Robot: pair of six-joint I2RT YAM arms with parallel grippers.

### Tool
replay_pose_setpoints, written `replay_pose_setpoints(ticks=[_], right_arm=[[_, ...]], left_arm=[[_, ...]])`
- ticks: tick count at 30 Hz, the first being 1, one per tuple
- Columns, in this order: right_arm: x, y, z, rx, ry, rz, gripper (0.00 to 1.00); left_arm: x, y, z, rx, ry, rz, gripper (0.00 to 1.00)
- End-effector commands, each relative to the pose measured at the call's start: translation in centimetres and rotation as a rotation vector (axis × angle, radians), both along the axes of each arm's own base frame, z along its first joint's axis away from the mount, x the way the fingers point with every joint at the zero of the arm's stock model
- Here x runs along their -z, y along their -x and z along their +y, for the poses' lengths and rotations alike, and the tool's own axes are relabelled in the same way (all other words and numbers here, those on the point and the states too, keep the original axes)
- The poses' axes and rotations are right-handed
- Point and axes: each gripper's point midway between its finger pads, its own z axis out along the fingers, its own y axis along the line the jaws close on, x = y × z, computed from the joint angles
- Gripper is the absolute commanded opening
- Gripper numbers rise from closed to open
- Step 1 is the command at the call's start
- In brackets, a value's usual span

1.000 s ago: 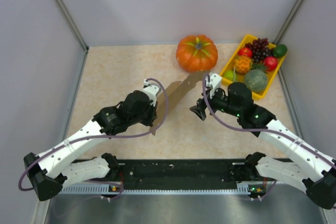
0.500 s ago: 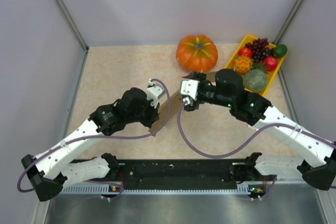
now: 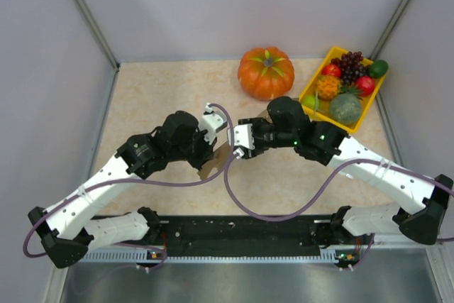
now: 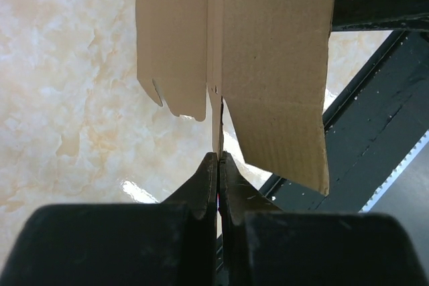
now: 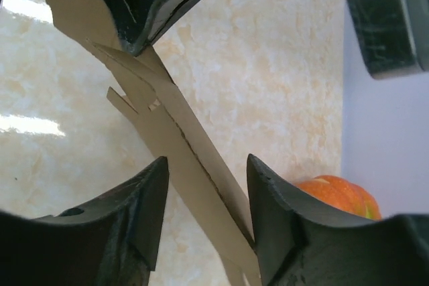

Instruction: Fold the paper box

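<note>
My left gripper holds the paper box's edge (image 4: 217, 137) by the end flaps, so before it folds them my right gripper should clamp the paper box's edge farther (image 5: 209, 162) along.
The paper box is a flat brown cardboard sheet (image 4: 268, 65) with flaps, held on edge above the table. My left gripper (image 4: 218, 159) is shut on its thin lower edge. In the top view the sheet (image 3: 211, 168) shows only as a small brown strip between the two grippers. My right gripper (image 5: 207, 162) straddles the sheet (image 5: 181, 152) from the other side. Its jaws stand partly apart: the right finger (image 5: 268, 192) touches the cardboard, while a gap remains at the left finger (image 5: 144, 199). In the top view the right gripper (image 3: 232, 149) meets the left gripper (image 3: 215, 148) mid-table.
An orange pumpkin (image 3: 265, 72) stands at the back centre, just behind the right arm. A yellow tray (image 3: 312, 79) of plastic fruit lies at the back right. A black rail (image 3: 241, 232) runs along the near edge. Grey walls enclose the table on three sides.
My right arm has swung left to the cardboard, and its jaws have narrowed around the sheet. The left gripper has kept its hold and shifted slightly right.
</note>
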Motion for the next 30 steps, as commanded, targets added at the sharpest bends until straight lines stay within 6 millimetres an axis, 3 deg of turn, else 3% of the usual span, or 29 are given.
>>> replay_pose_setpoints(ticks=[1,4,7,10,11,12,14,15,16,17,18,21,23,25,28,29,30], right_arm=[[-1.4,-0.1,1.1,-0.031,-0.010,-0.092,0.43],[-2.5,-1.3,1.1,0.029,-0.071,-0.188,0.25],[-4.9,-0.5,0.9,0.051,-0.159,-0.215,0.11],[-8.0,1.0,0.1,0.073,-0.255,-0.121,0.00],[-8.5,1.6,-0.1,0.074,-0.281,-0.078,0.00],[-10.5,2.3,-0.8,0.076,-0.329,-0.073,0.00],[-11.4,3.4,-1.6,0.090,-0.361,0.015,0.00],[-13.1,3.9,-2.1,0.097,-0.400,0.030,0.00],[-12.8,4.4,-2.4,0.124,-0.397,0.110,0.00],[-14.7,4.8,-2.8,0.128,-0.426,0.128,0.00],[-14.9,4.9,-3.0,0.147,-0.420,0.165,0.00],[-14.7,3.5,-3.6,0.258,-0.416,0.273,0.00],[-13.6,3.2,-3.1,0.241,-0.415,0.421,0.00],[-12.0,0.4,-4.2,0.336,-0.431,0.557,0.00],[-6.6,-1.8,-3.9,0.425,-0.348,0.698,0.00],[-3.8,-2.3,-3.5,0.456,-0.296,0.749,0.00],[-2.2,-2.7,-3.2,0.471,-0.266,0.777,0.00]], left_arm=[[-1.8,-0.1,-0.3,0.030,0.031,-0.039,0.00],[-3.3,0.0,0.0,0.024,0.063,-0.074,0.00],[-5.7,0.0,0.4,-0.006,0.116,-0.118,0.00],[-9.5,0.3,1.4,-0.060,0.213,-0.188,0.25],[-11.5,0.1,2.2,-0.113,0.255,-0.228,0.40],[-13.4,0.6,3.2,-0.137,0.309,-0.271,0.45],[-17.1,0.9,4.7,-0.199,0.424,-0.343,0.52],[-19.2,1.7,6.4,-0.235,0.493,-0.400,0.56],[-21.2,2.0,7.1,-0.255,0.567,-0.447,0.58],[-22.0,2.3,7.9,-0.284,0.619,-0.463,0.60],[-23.3,3.0,9.8,-0.333,0.679,-0.505,0.64],[-25.1,3.9,11.5,-0.371,0.776,-0.542,0.67],[-24.8,3.5,11.4,-0.401,0.765,-0.519,0.69],[-24.0,2.7,11.3,-0.442,0.734,-0.493,0.68],[-21.3,1.3,10.2,-0.499,0.696,-0.406,0.68],[-19.4,1.1,9.3,-0.495,0.695,-0.359,0.68],[-19.4,1.0,8.4,-0.472,0.729,-0.354,0.68]])
